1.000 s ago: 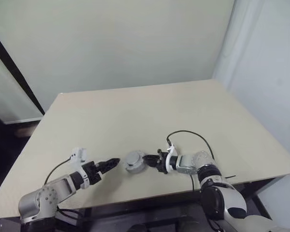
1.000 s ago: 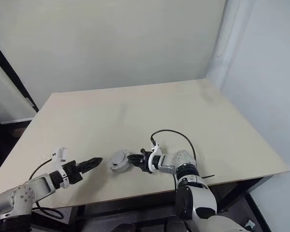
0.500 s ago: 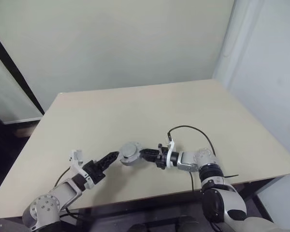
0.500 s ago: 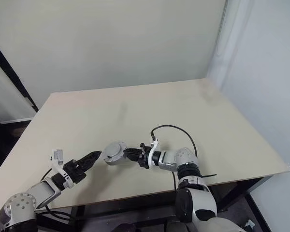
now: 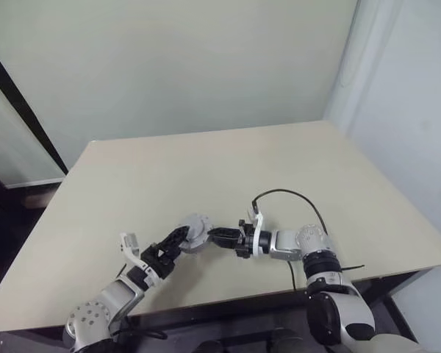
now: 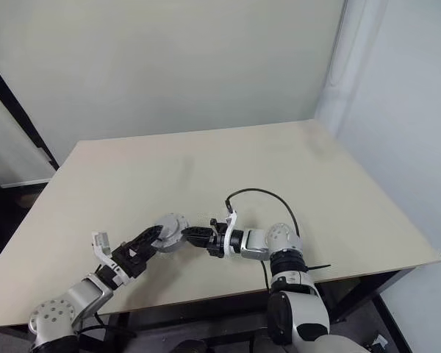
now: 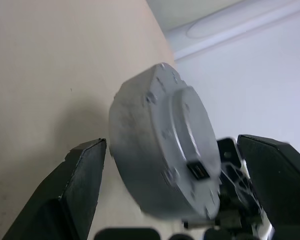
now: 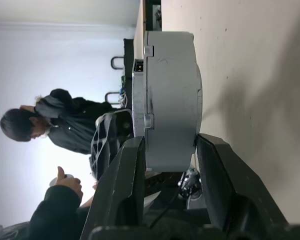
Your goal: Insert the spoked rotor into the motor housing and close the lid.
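Note:
The motor housing's flat side (image 7: 196, 155) slants across my open left fingers. Next, I set them square to the housing's near rim (image 7: 136, 150) and grip before my right gripper opens.
The motor housing (image 5: 195, 230) shows as a thick light-grey round part with a raised round centre, held flat just above the table with that centre facing up. My right gripper (image 5: 214, 235) is shut on its rim from the right, one finger (image 8: 125, 185) on each flat face of the housing (image 8: 170, 95). My left gripper (image 5: 178, 237) is open and comes in from the left; its fingers (image 7: 82, 185) stand on either side of the housing (image 7: 160, 145) without touching it. The spoked rotor is hidden. I cannot tell the lid apart from the housing body.
The beige table (image 5: 206, 169) runs back to a pale wall; its front edge is close below both arms. A black cable (image 5: 287, 195) loops over my right wrist. A person (image 8: 65, 130) in dark clothes stands beyond the table in the right wrist view.
My right gripper has lifted the housing off the table and carried it slightly left. My left gripper has rolled and moved right, so its open fingers now flank the housing.

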{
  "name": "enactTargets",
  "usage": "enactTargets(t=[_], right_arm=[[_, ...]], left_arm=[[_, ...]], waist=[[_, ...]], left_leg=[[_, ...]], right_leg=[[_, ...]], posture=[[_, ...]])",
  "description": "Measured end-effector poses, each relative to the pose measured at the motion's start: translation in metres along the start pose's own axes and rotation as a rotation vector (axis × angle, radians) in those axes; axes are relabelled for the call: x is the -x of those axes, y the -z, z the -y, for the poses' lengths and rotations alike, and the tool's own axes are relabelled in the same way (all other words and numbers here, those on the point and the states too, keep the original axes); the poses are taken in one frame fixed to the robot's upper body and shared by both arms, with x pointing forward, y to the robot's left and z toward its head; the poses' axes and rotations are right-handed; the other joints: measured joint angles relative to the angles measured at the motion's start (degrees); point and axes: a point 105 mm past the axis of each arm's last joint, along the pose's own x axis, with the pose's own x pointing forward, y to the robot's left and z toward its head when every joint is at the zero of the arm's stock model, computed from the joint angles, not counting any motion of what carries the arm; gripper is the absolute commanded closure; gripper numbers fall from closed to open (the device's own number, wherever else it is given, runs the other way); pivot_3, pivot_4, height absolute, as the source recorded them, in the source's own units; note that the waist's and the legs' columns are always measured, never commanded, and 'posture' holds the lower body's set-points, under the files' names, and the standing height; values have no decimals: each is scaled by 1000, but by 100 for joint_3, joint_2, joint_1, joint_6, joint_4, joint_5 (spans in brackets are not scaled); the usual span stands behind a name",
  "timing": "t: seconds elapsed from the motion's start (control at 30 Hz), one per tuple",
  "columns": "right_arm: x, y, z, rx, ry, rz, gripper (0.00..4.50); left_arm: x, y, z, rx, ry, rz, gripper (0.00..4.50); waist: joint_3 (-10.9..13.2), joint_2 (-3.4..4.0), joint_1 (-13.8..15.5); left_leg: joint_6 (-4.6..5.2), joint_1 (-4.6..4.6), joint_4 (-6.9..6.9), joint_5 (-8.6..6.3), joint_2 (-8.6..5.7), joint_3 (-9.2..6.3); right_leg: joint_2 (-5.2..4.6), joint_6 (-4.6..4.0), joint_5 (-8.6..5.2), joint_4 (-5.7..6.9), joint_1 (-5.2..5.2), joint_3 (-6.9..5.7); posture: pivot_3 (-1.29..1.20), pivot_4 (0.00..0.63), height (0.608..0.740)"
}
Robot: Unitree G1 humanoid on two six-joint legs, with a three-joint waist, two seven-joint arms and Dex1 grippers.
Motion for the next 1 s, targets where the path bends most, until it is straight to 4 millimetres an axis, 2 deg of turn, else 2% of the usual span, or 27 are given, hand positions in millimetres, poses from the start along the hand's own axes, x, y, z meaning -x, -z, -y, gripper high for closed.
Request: enactTargets(t=[0.23, 0.33, 0.47, 0.5, 0.7, 0.83, 0.93, 0.97, 1.0], right_arm=[[0, 1, -6, 21, -18, -9, 3226], [0, 2, -6, 18, -17, -10, 3226], [1, 2, -4, 9, -17, -4, 3264], [2, 2, -4, 3, -22, -2, 3279], [1, 1, -3, 10, -18, 18, 3279], [1, -14, -1, 92, 20, 118, 3279], [1, -22, 1, 140, 60, 170, 2274], [1, -24, 1, 155, 62, 187, 1825], [2, -27, -2, 171, 59, 202, 1492]], left_arm=[[-11, 2, 2, 55, 42, 35, 0], [-12, 1, 2, 63, 48, 38, 626], [-12, 4, 2, 86, 61, 19, 1968], [-12, 4, 4, 94, 74, 21, 2162], [-11, 4, 4, 108, 73, 19, 2214], [-14, 7, 4, 122, 69, 19, 2276], [-16, 10, 6, 119, 72, 17, 2329], [-16, 11, 5, 112, 61, 13, 2534], [-16, 11, 3, 112, 47, 15, 2555]], waist=[[-1, -2, 2], [-1, -2, 2], [-1, -2, 0], [-1, -2, 1], [-1, -2, 1], [-2, -3, 2], [-2, -4, 2], [-2, -3, 2], [-2, -3, -3]], left_leg=[[1, -4, 0, 0, 0, 0], [1, -4, 0, 0, -2, 0], [2, -3, 0, 0, -2, 0], [2, -3, 0, 0, -2, 1], [2, -2, 1, 0, -1, 1], [1, -3, 2, 0, -2, 1], [2, -4, 2, 0, -2, 2], [2, -4, 2, 0, -1, 1], [2, -3, 1, 0, -1, 4]], right_leg=[[0, 11, 8, -11, 3, 1], [1, 11, 9, -12, 3, 0], [2, 12, 9, -12, 3, 1], [2, 12, 9, -12, 3, 1], [3, 11, 9, -12, 4, 1], [1, 14, 11, -13, 5, 2], [1, 16, 12, -14, 5, 3], [1, 16, 12, -15, 4, 4], [2, 15, 12, -14, 3, 7]], posture=[[0, 0, 740], [0, 0, 740], [0, 0, 740], [0, 0, 740], [0, 0, 740], [0, 0, 740], [0, 0, 740], [0, 0, 740], [0, 0, 740]])
